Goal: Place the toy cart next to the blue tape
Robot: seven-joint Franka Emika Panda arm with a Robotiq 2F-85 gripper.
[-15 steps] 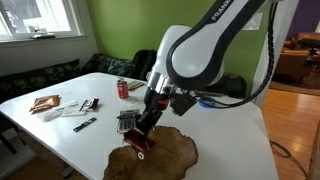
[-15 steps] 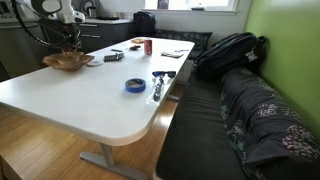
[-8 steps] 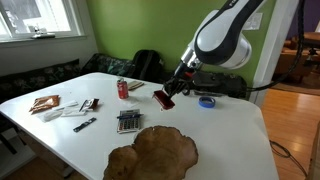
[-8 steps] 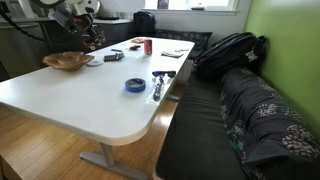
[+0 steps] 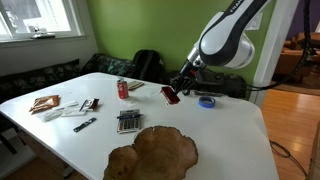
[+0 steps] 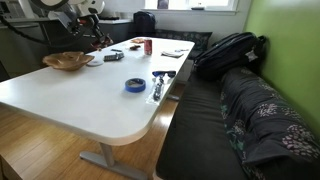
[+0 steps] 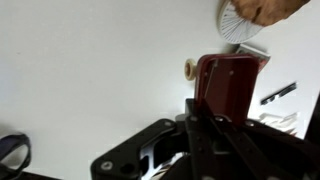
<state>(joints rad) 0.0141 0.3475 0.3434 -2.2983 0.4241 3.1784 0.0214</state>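
The toy cart (image 5: 170, 95) is hanging at a slant, short of the blue tape. Next, my gripper turns the cart upright and moves it next to the tape (image 5: 207, 102) before it lowers the cart.
My gripper (image 5: 175, 89) is shut on the toy cart (image 5: 169, 98), a small dark-red boxy toy, and holds it above the white table (image 5: 230, 140). The blue tape (image 5: 206, 102) lies flat on the table just to the right of the cart in this exterior view. It also shows as a bright-blue ring in an exterior view (image 6: 135, 85), with the gripper (image 6: 94, 37) far behind it. In the wrist view the cart (image 7: 232, 82) sits between my fingers (image 7: 208, 112). A dark ring (image 7: 12, 153) shows at the lower left edge.
A calculator (image 5: 128, 121) and a wooden slab-like bowl (image 5: 152, 155) lie near the front. A red soda can (image 5: 123, 89), cards and pens (image 5: 75, 110) are at the left. A black backpack (image 6: 228, 52) sits on the bench beside the table.
My gripper has lifted the toy cart off the wooden bowl and carried it across the table towards the blue tape. In the last half second it moved only a little closer.
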